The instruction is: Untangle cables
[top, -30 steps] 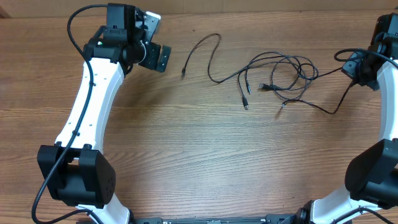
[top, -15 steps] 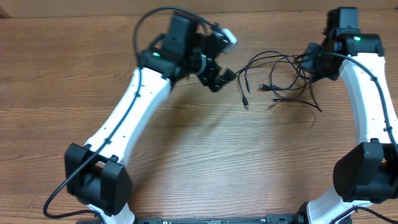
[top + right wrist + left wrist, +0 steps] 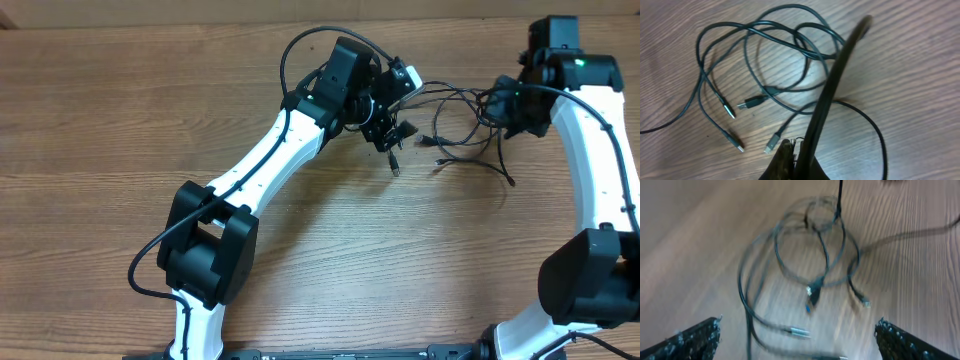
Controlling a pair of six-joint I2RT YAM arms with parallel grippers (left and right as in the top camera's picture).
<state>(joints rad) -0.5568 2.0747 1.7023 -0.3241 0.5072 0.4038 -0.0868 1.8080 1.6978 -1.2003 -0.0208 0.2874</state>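
Crossing loops (image 3: 812, 245) and plugs lie ahead of my open left gripper, so next my left gripper backs off to the lone piece of cable leaving the tangle (image 3: 665, 127) and draws it away.
The cables (image 3: 440, 138) lie in a loose black tangle on the wooden table at the back right of centre, with plug ends pointing left and down. My left gripper (image 3: 400, 108) hovers over the tangle's left side, open wide. In the left wrist view its fingers (image 3: 695, 340) frame the loops (image 3: 812, 292) and nothing is between them. My right gripper (image 3: 508, 108) is at the tangle's right edge. In the right wrist view the right gripper (image 3: 795, 157) is shut on one black cable (image 3: 840, 65) that rises from it, with the loops and plugs (image 3: 752, 103) behind.
The left arm (image 3: 280, 160) stretches diagonally across the table from its base (image 3: 205, 260). The right arm (image 3: 600, 160) stands along the right edge. The table's far edge (image 3: 200, 24) runs just behind the grippers.
The left arm has swung from the far left across to the tangle, staying open. The right gripper moved left toward the tangle early on, then held still with its cable.
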